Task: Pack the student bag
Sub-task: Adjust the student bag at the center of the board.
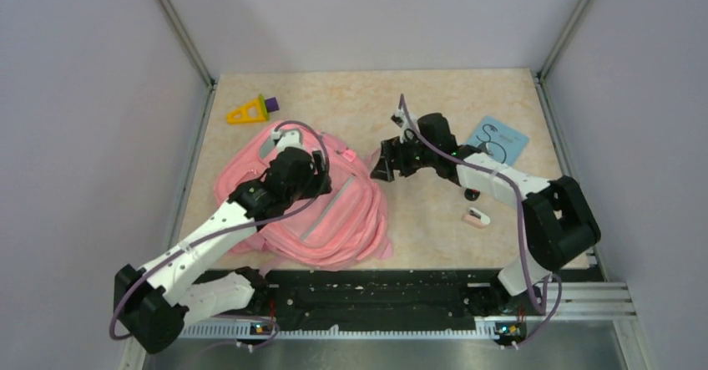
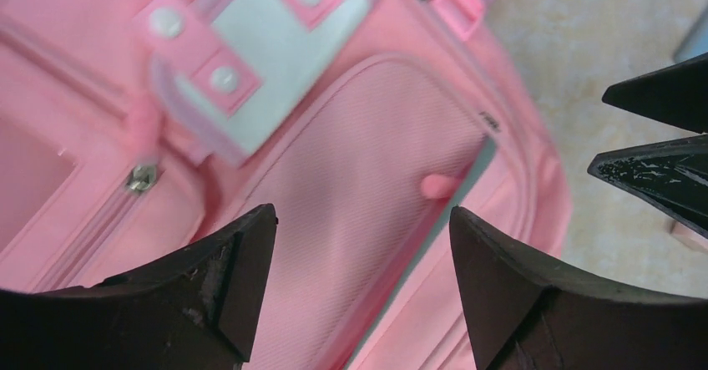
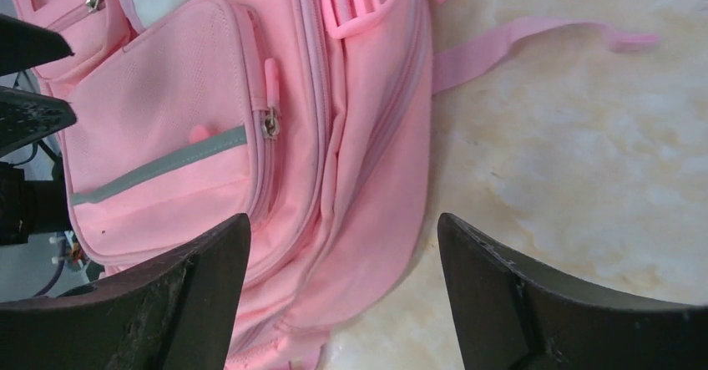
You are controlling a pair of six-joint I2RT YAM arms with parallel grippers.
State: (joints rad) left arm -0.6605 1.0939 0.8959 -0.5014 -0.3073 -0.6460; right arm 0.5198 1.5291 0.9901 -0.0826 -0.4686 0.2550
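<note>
Next, I move my left gripper back and pinch the pocket's edge at the stripe's far end (image 1: 305,236), with the zipper pull (image 3: 270,124) at the end by my right gripper.
The student bag (image 1: 342,220) is a pink backpack lying flat at the table's front left. Its front pocket with the grey-green stripe (image 3: 167,163) faces up. My left gripper (image 1: 320,168) hovers over the bag's upper part, open, with the pink pocket fabric (image 2: 367,136) and its grey-green stripe showing between its fingers. My right gripper (image 1: 382,168) stands open just off the bag's right edge. In the right wrist view it (image 3: 342,245) spans the bag's side seam and bare table, holding nothing. A metal zipper pull (image 3: 270,124) sits on the pocket's corner.
A yellow triangle with a purple block (image 1: 249,111) lies at the back left. A blue booklet (image 1: 498,140) sits at the right, with a small white and pink object (image 1: 477,217) in front of it. A loose pink strap (image 3: 534,36) trails onto the table. Metal frame posts border both sides.
</note>
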